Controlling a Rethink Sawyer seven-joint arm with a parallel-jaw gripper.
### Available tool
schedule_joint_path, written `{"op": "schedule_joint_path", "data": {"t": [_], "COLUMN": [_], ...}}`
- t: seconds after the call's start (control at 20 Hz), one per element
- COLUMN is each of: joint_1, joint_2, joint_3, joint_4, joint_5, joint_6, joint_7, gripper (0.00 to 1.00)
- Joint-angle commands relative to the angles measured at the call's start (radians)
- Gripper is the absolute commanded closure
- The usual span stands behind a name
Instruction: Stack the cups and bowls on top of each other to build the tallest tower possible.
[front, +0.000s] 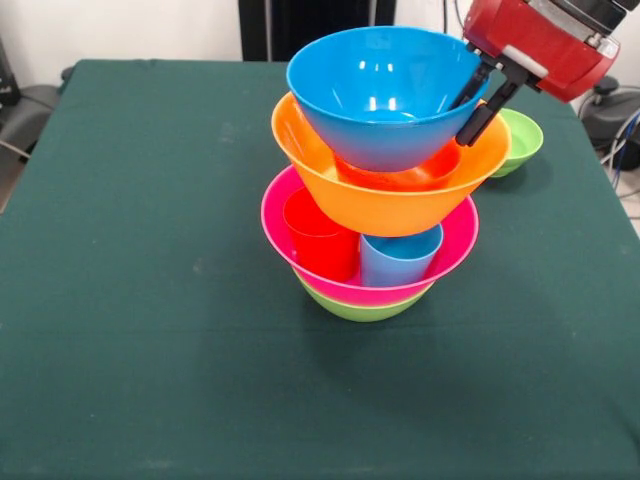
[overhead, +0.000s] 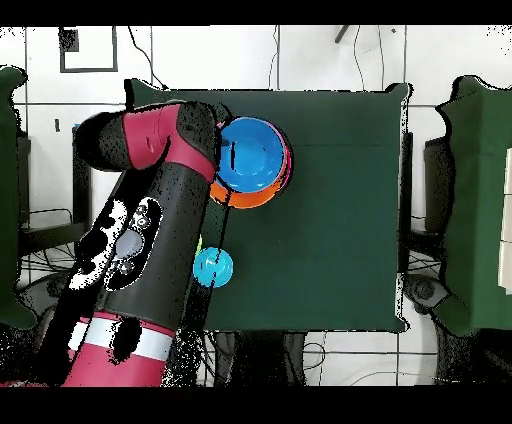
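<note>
The blue bowl's far rim (front: 385, 30) is high, so I expect the blue bowl to level out and settle lower over the small orange bowl when I release it.
The tower (front: 372, 200) stands mid-table. From the bottom it holds a green bowl (front: 360, 308) and a large pink bowl (front: 440, 262) with a red cup (front: 320, 235) and a light blue cup (front: 400, 260) standing in it. Above them come a large yellow-orange bowl (front: 385, 208), a small orange bowl (front: 400, 177) and a medium blue bowl (front: 385, 100) on top. My gripper (front: 458, 123) is at the blue bowl's right rim, gripping it, with one finger inside and one outside the wall. The yellow cup is out of view.
A small green bowl (front: 522, 140) sits on the table behind the tower to the right. In the overhead view a small blue bowl (overhead: 213, 267) lies near the robot's side, beside my arm (overhead: 160, 230), which covers the table's left part.
</note>
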Motion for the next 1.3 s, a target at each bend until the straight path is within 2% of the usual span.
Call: {"op": "schedule_joint_path", "data": {"t": [0.05,1.3], "joint_1": [0.017,0.03], "joint_2": [-0.006,0.012], "joint_3": [0.053,0.02], "joint_4": [0.083,0.094], "joint_5": [0.024,0.028], "joint_6": [-0.035,-0.07], "joint_7": [0.245,0.241], "gripper": [1.0,1.0]}}
